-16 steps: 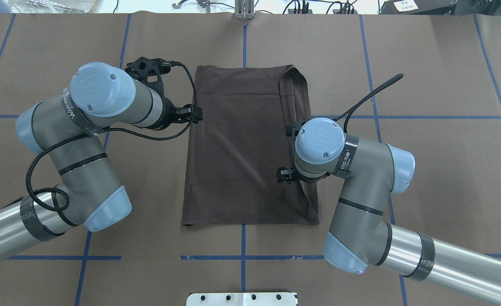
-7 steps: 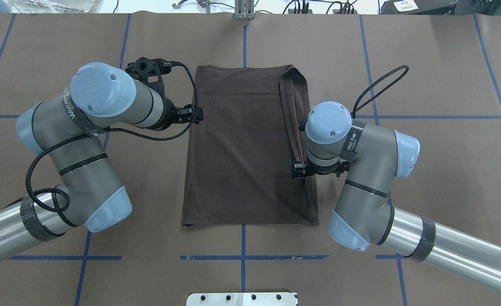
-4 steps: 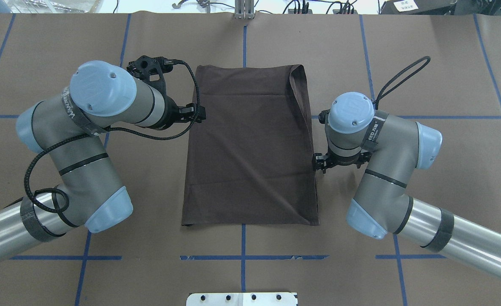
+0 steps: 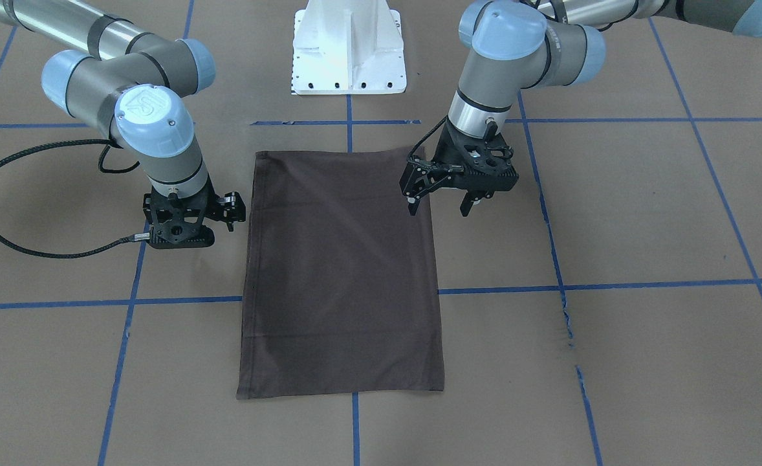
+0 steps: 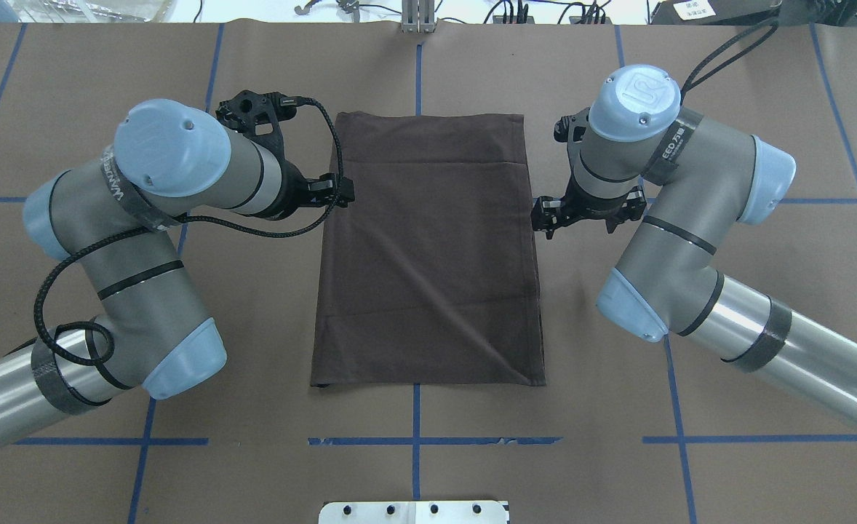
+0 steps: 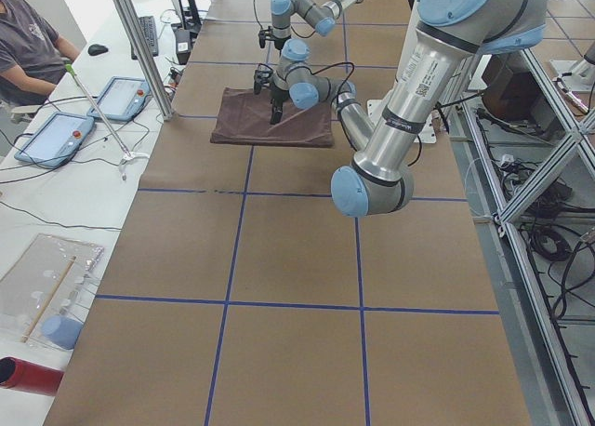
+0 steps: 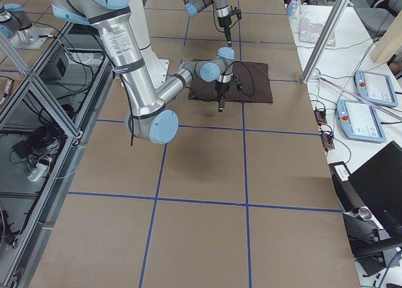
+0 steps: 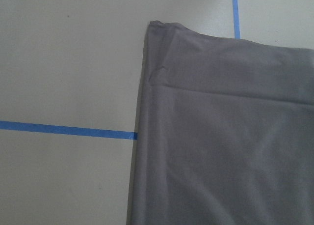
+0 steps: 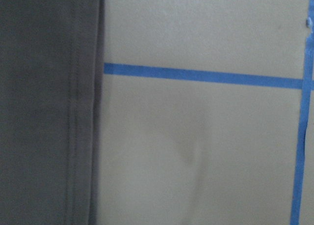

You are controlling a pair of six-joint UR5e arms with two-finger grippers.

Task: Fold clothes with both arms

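Note:
The dark brown T-shirt's far end is lying loose on the paper. It will drag along when I lift and pull the T-shirt's near end.
The dark brown T-shirt lies flat on the table, folded into a tall rectangle; its collar, logo and labels are hidden. It also shows in the front view. My left gripper is open and empty, hovering above the shirt's left edge, also seen from overhead. The left wrist view shows the shirt's far left corner. My right gripper looks open and empty, just off the shirt's right edge, low over the table. The right wrist view shows that edge and bare table.
Brown paper with a blue tape grid covers the table. The white base pedestal stands at the robot's side. A black cable loops outward from the right wrist. A metal post stands at the far edge.
My right gripper moved from over the shirt's right part outward and toward the far side, off the cloth. The raised strip along the right edge now lies flat. The left arm barely moved.

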